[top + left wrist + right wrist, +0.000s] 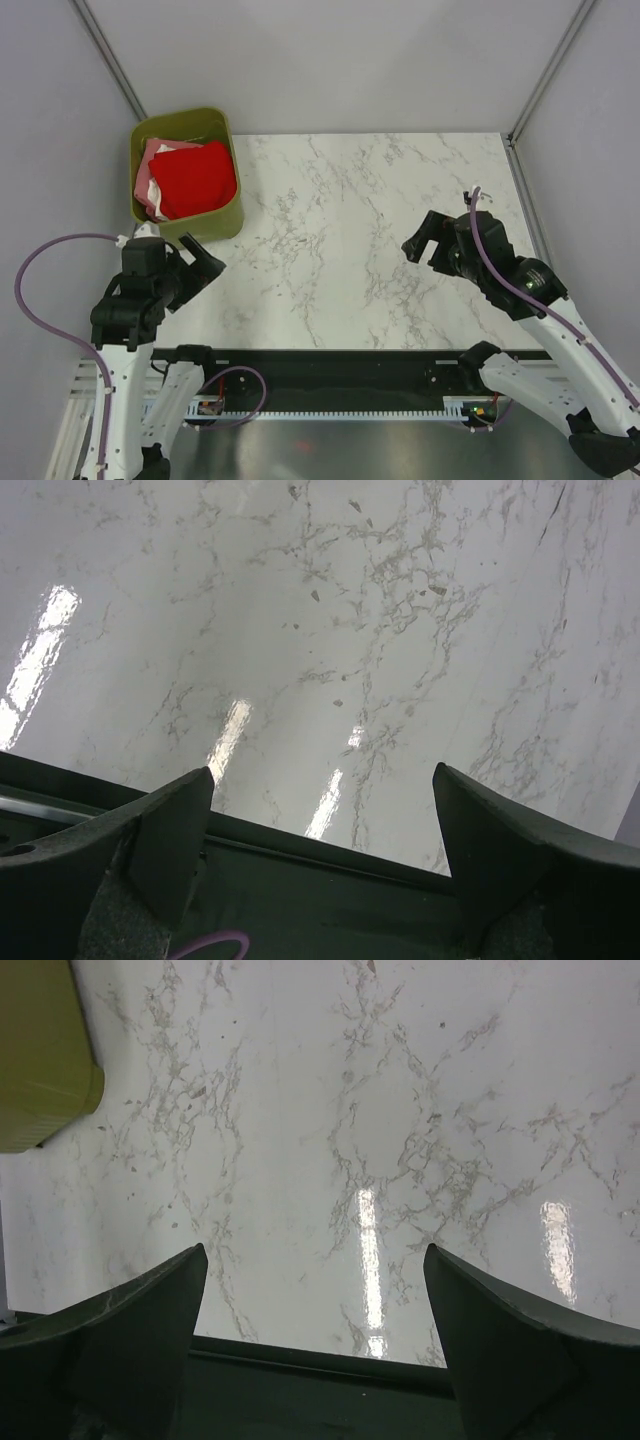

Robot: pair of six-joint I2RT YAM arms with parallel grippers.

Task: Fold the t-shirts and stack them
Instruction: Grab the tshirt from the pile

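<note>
My left gripper should go on into the bin before it closes on the red t-shirt's near part (197,203), as I can see the red t-shirt uncovered (194,176) on top of the white one.
A bright red t-shirt (195,178) lies bunched in the olive-green bin (223,222) at the table's far left, on top of a pink t-shirt (158,151) and a white one (154,193). My left gripper (202,261) is open and empty, just below the bin near the table's left edge. My right gripper (425,241) is open and empty over the right part of the marble table. In the left wrist view the gripper (322,780) holds nothing. In the right wrist view the gripper (315,1256) holds nothing.
The marble table (370,220) is bounded by grey walls at back and sides. The bin's corner shows in the right wrist view (45,1070). A black rail (330,365) runs along the near edge between the arm bases.
</note>
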